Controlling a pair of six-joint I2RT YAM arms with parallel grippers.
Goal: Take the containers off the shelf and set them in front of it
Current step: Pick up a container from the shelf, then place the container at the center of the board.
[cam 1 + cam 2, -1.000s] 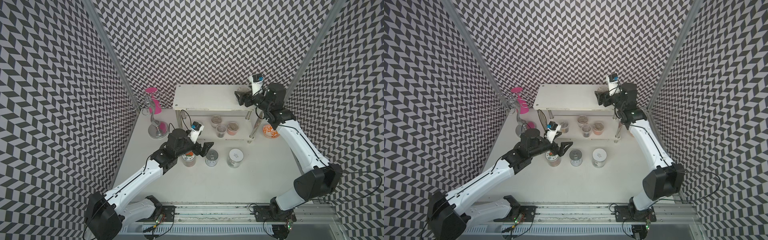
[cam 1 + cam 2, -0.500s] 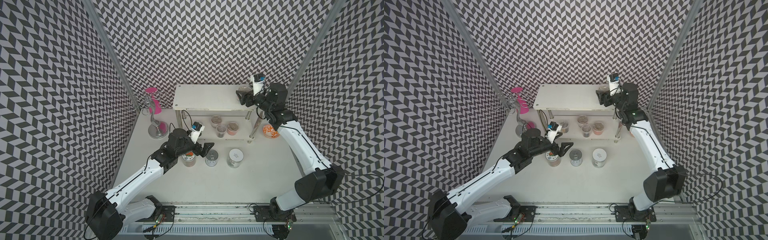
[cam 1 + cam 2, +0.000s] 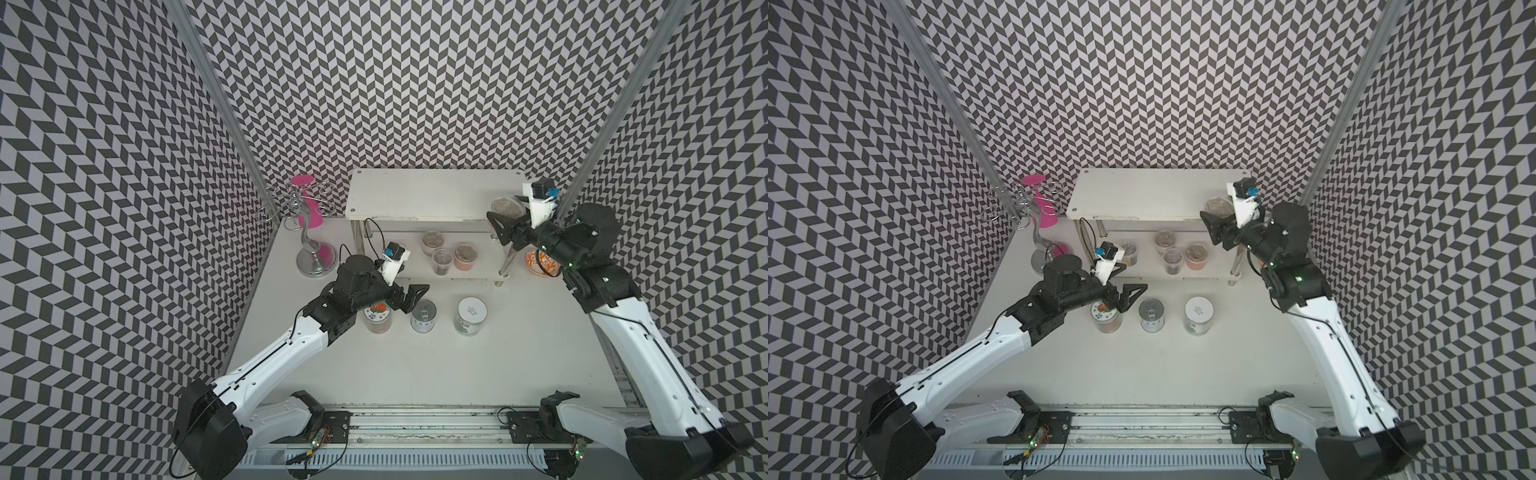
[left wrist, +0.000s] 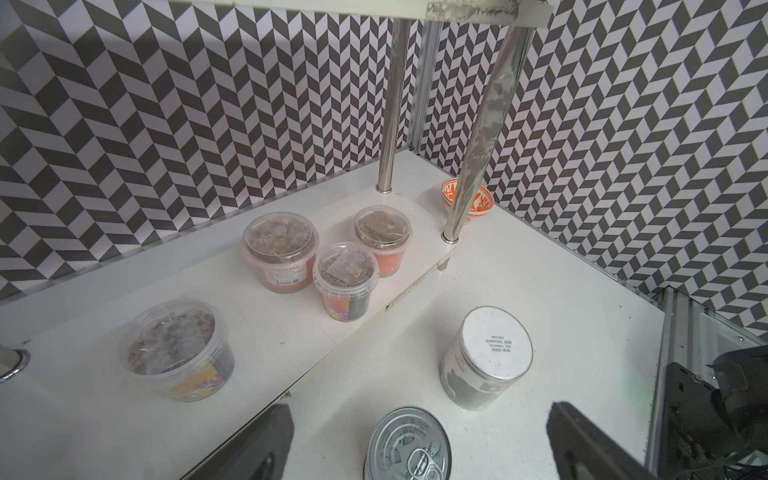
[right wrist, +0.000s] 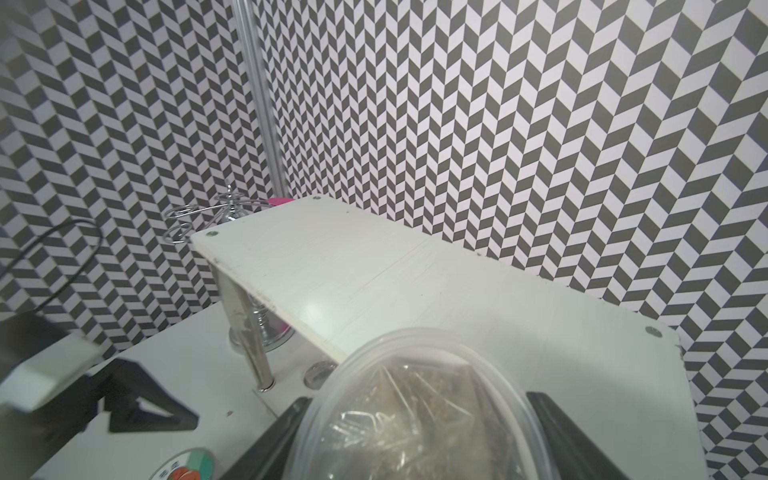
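Observation:
The robot's right gripper should keep lowering the clear tub until it stands there, as the spot (image 3: 510, 323) beside the white-lidded jar, on the bowl's side, is free.
The white two-tier shelf (image 3: 415, 195) (image 3: 1142, 195) stands at the back. Above the right end of its top board, my right gripper (image 3: 505, 214) (image 5: 417, 432) is shut on a clear plastic tub (image 3: 505, 206) (image 3: 1219, 205) (image 5: 424, 415), with a finger on each side. Several more tubs sit on the lower tier (image 4: 291, 332), one of them at its left end (image 4: 178, 353). In front of the shelf stand a picture-lid jar (image 3: 378, 316), a silver tin can (image 3: 424, 316) (image 4: 409, 449) and a white-lidded jar (image 3: 471, 314) (image 4: 486, 357). My left gripper (image 3: 411, 297) (image 3: 1129, 297) hangs open just above the can, holding nothing.
A chrome cup stand (image 3: 309, 249) with a pink cup (image 3: 309, 203) is left of the shelf. An orange-and-white bowl (image 3: 540, 262) (image 4: 467, 201) sits right of the shelf, partly behind my right arm. Patterned walls close in on three sides.
The right gripper has lifted the tub off the top board and brought it toward the front. The left arm has hardly moved and stays open.

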